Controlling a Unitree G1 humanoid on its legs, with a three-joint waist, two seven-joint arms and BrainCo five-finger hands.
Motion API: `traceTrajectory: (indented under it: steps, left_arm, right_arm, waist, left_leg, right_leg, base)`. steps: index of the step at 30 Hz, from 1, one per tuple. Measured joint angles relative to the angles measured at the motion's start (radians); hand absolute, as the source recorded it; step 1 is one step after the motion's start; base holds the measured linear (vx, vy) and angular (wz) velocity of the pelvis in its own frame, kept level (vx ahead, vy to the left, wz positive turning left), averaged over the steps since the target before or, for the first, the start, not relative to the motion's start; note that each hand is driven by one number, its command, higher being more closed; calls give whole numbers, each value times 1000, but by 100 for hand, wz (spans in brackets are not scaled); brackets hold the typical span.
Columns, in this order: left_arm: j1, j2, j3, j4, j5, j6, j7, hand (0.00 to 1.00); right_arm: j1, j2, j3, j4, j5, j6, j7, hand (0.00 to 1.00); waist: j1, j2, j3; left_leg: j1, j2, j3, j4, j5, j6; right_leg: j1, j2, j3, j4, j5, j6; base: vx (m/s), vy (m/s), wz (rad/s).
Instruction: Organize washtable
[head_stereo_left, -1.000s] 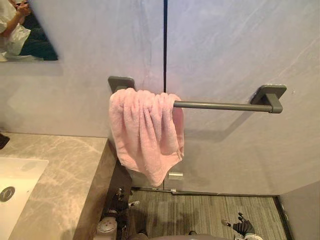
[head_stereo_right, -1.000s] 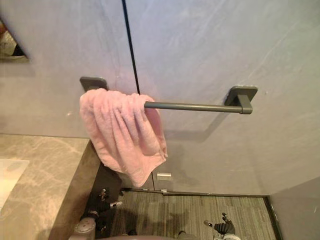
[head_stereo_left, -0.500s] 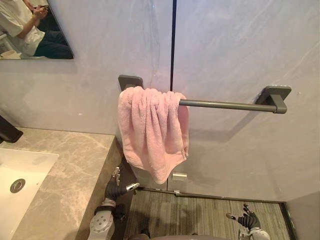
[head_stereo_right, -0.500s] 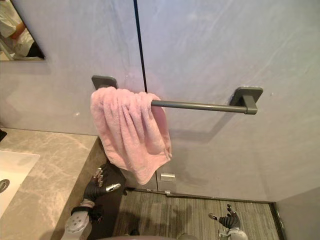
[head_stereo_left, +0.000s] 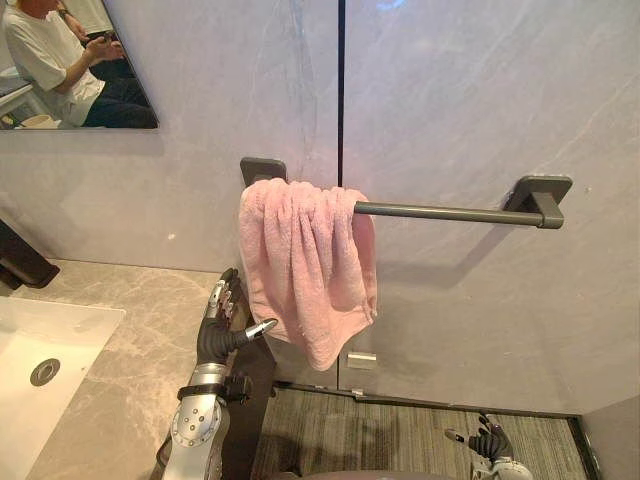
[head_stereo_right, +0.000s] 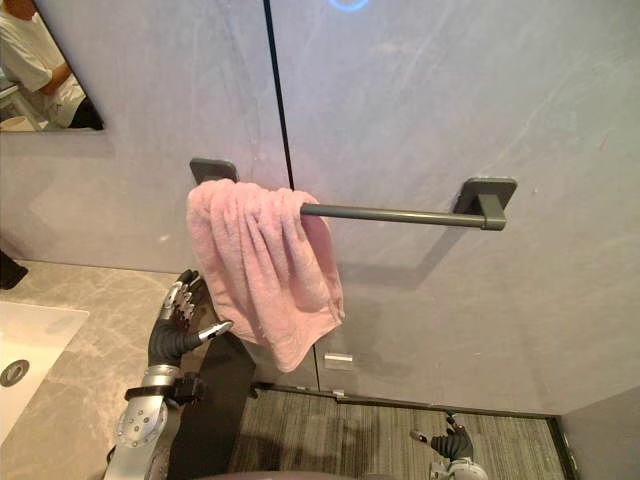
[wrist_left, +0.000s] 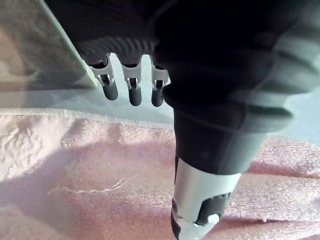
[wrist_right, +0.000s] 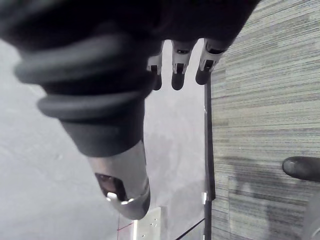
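The pink towel (head_stereo_left: 310, 275) is gathered in deep folds (head_stereo_left: 308, 215) on the grey rail, so it will spread across nearly the whole rail when the robot pulls it open.
A pink towel (head_stereo_left: 305, 265) hangs bunched over the left end of a grey wall rail (head_stereo_left: 450, 212). My left hand (head_stereo_left: 222, 328) is raised beside the towel's lower left edge, open, with fingers straight and thumb pointing at the cloth. Pink terry cloth (wrist_left: 100, 185) lies just past the fingers (wrist_left: 132, 92) in the left wrist view, with no grip on it. My right hand (head_stereo_left: 487, 442) hangs low over the floor at the lower right, fingers relaxed and open, holding nothing.
A marble-patterned counter (head_stereo_left: 120, 370) with a white sink (head_stereo_left: 40, 365) runs along the left, its end just under my left hand. A mirror (head_stereo_left: 75, 65) at the upper left reflects a seated person. Striped floor (head_stereo_left: 400, 435) lies below the rail.
My left hand has risen from below the counter end to beside the towel's lower edge. The camera has shifted slightly. The right hand stays low.
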Motion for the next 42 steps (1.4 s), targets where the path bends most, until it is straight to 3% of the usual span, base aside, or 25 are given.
traceTrajectory:
  steps: [9, 13, 19, 29, 30, 38, 42]
  left_arm:
    - [-82, 77, 8, 43, -4, 0, 29, 0]
    - [-103, 94, 42, 101, -4, 1, 36, 0]
    - [-123, 134, 55, 126, -5, 2, 37, 0]
    - [-157, 136, 24, 184, 5, 4, 37, 0]
    - [-157, 136, 23, 184, 5, 4, 36, 100]
    - [-171, 153, -83, 193, 17, 8, 11, 100]
    - [-200, 152, -85, 211, 24, 8, 11, 100]
  right_arm:
    - [-12, -19, 32, 15, -6, 0, 9, 0]
    - [-47, -41, 38, 22, -7, 1, 19, 0]
    - [-50, -58, 38, 22, -17, 1, 22, 0]
    - [-65, -68, 71, 22, -19, 1, 24, 0]
    - [-66, -68, 71, 22, -20, 2, 24, 0]
    - [-86, -68, 76, 21, -27, 2, 23, 0]
    - [-85, -69, 78, 14, -27, 2, 22, 0]
  waist:
    - [-6, -9, -7]
    - [-32, -7, -8]
    - [-33, -7, -9]
    - [-41, -4, -9]
    - [-41, -4, -9]
    - [-58, -1, -11]
    - [-74, 2, -13]
  left_leg:
    - [1, 6, 0, -12, 4, -6]
    - [0, 7, 4, -26, 6, -8]
    - [-1, 7, 2, -31, 6, -8]
    - [0, 6, -1, -41, 11, -10]
    - [0, 6, -1, -43, 13, -10]
    - [12, 7, 25, -55, 14, -10]
    - [18, 7, 32, -66, 15, -10]
  right_leg:
    - [0, 11, 2, -18, 4, -4]
    - [0, 16, 4, -37, 13, -6]
    - [5, 18, 5, -57, 20, -12]
    - [16, 20, 5, -87, 43, -8]
    - [16, 20, 6, -90, 46, -8]
    - [16, 25, 33, -108, 59, -8]
    - [15, 25, 37, -115, 60, -8]
  base:
    - [0, 0, 0]
    - [17, -4, -2]
    - [17, -3, -2]
    - [-38, -4, 1]
    - [-30, -4, -2]
    - [-9, -1, -10]
    - [12, -1, -5]
